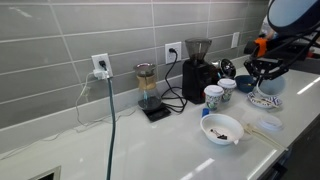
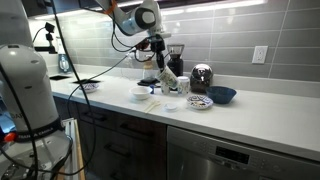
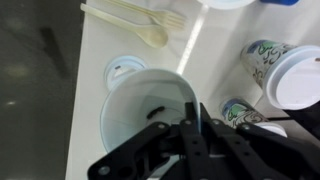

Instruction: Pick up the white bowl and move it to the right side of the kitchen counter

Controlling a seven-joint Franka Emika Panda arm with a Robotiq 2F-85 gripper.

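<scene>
The robot's gripper is holding a patterned paper cup (image 2: 168, 80) at a tilt above the counter, so the robot should set the cup upright next to the white bowl before it takes the bowl.
The white bowl (image 1: 222, 128) sits on the kitchen counter (image 1: 150, 150) with small dark bits inside. It also shows in the other exterior view (image 2: 141, 93) near the counter's (image 2: 260, 118) front edge. My gripper (image 1: 262, 72) hangs above the counter, apart from the bowl, over the cups and plate (image 2: 160, 66). In the wrist view the bowl (image 3: 140, 110) lies partly in sight at the top edge. The fingers are closed on the rim of a white paper cup.
Two patterned paper cups (image 1: 213, 96) (image 3: 265, 60) stand beside the bowl. A blue-patterned plate (image 1: 266, 100), a dark blue bowl (image 2: 222, 95), a coffee grinder (image 1: 197, 70) and a pour-over on a scale (image 1: 148, 92) are nearby. Plastic cutlery (image 3: 135, 22) and a small round lid (image 3: 125, 68) lie close by.
</scene>
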